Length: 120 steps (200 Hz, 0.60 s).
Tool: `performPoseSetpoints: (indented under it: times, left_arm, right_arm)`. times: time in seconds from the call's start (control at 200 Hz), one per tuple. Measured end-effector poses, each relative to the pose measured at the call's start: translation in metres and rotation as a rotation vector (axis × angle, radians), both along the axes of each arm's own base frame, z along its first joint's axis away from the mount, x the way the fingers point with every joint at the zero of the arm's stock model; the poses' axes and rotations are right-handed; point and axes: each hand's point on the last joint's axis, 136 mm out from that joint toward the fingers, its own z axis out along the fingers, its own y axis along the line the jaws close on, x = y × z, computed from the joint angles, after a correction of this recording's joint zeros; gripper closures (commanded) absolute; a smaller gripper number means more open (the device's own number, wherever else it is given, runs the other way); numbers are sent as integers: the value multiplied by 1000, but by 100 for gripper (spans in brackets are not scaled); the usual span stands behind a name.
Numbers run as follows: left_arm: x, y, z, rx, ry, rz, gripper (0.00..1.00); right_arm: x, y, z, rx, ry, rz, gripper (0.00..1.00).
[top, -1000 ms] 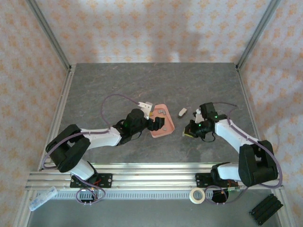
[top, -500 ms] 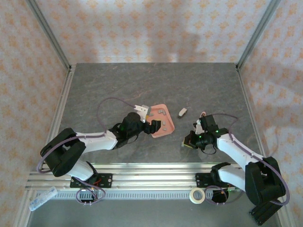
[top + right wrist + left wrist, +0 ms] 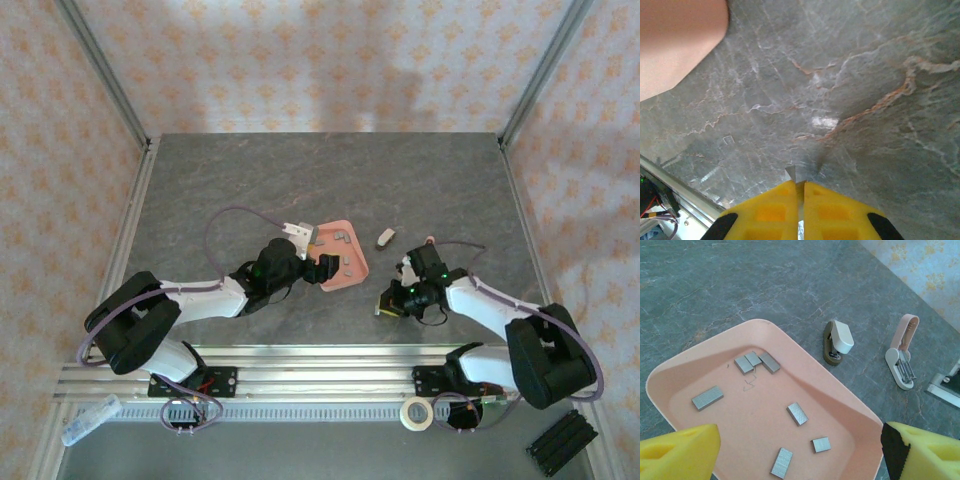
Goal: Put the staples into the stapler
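The staple strip's tip sticks out crooked from my right gripper's fingers, so next I set the staple strip on the grey surface (image 3: 377,315), open and grip it straight.
The staples (image 3: 799,413) are several short grey strips lying loose in a salmon-pink tray (image 3: 790,345); the same tray (image 3: 352,270) sits mid-table in the top view. My left gripper (image 3: 800,455) hangs open over the tray's near end, with nothing between its yellow fingers (image 3: 680,452). The stapler (image 3: 902,357), pink and white and spread in a V, lies on the table beyond the tray (image 3: 429,241). My right gripper (image 3: 800,184) is shut on one staple strip (image 3: 794,174), whose tip pokes out just above the table. In the top view the right gripper (image 3: 388,306) is right of the tray.
A cream stubby piece (image 3: 837,342) lies between tray and stapler, also (image 3: 385,238). The tray's corner (image 3: 680,40) shows at upper left of the right wrist view. A tape roll (image 3: 416,413) and a black block (image 3: 560,442) lie beyond the front rail.
My right gripper has moved toward the near edge and leftward, still shut on the strip. The left arm drew back slightly from the tray early on, then held still.
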Motion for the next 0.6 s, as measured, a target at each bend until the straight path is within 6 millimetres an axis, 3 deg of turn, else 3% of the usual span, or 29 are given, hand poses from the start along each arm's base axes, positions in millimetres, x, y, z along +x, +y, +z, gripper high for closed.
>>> performPoseSetpoints:
  times: [0.25,0.601]
  left_arm:
    - [0,0,0,-2,-1,0,16]
    - [1,-3,6,-19,-20,-2,16]
  right_arm:
    - [-2,0,-5,-4,19,8,91]
    - [-1,-5,-4,-48,23,6,79]
